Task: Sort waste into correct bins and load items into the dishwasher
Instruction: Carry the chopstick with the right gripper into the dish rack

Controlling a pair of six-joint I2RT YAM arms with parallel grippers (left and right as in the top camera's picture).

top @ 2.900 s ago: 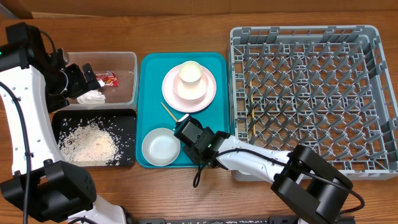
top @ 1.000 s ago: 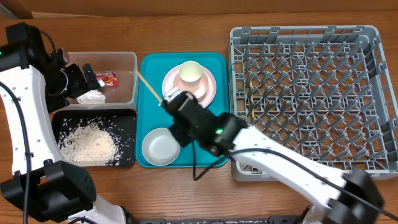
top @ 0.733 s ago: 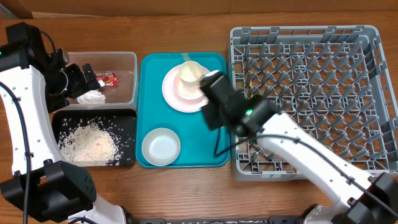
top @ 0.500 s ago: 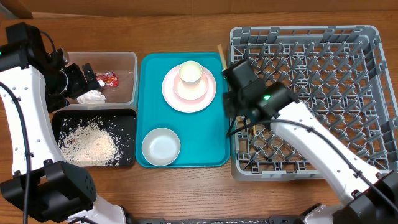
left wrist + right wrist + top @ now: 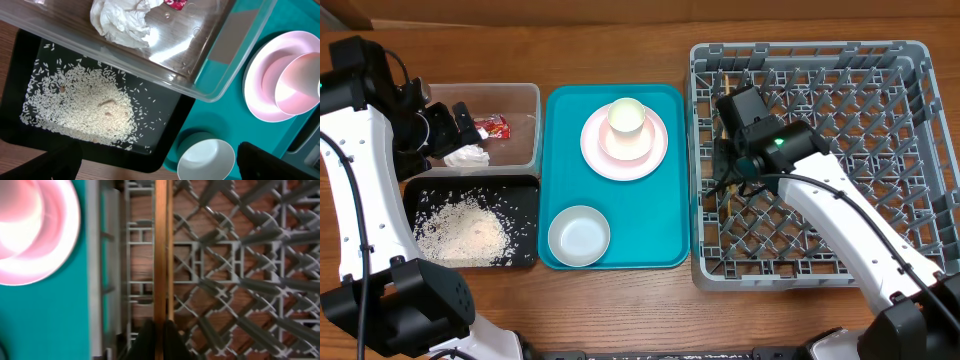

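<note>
The robot's right gripper should go on lowering the chopstick [image 5: 160, 245] until it rests among the pegs, as the chopstick is parallel to the paler stick [image 5: 170, 275] inside the rack's side.
My right gripper [image 5: 160, 331] is shut on a thin wooden chopstick [image 5: 160, 255], which points straight ahead over the left columns of the grey dishwasher rack [image 5: 880, 150]. A second, paler stick runs alongside it. The pink plate [image 5: 595, 150] with the cup [image 5: 627, 117] on it and a white bowl [image 5: 579, 235] sit on the teal tray [image 5: 660, 220]. The crumpled napkin [image 5: 122, 22] and red wrapper [image 5: 496, 126] lie in the clear tub [image 5: 525, 95]. Rice [image 5: 465, 228] is heaped in the black tray [image 5: 525, 200]. My left gripper [image 5: 160, 167] hangs open above the two bins, holding nothing.
The rack's upright pegs stand in a dense grid under my right arm. The rack's grey wall [image 5: 112, 280] borders the teal tray. Bare wooden tabletop [image 5: 620, 50] runs behind the bins and tray.
My right gripper has carried the chopstick from the teal tray, past the plate, to over the rack's left side. The left arm has not moved.
</note>
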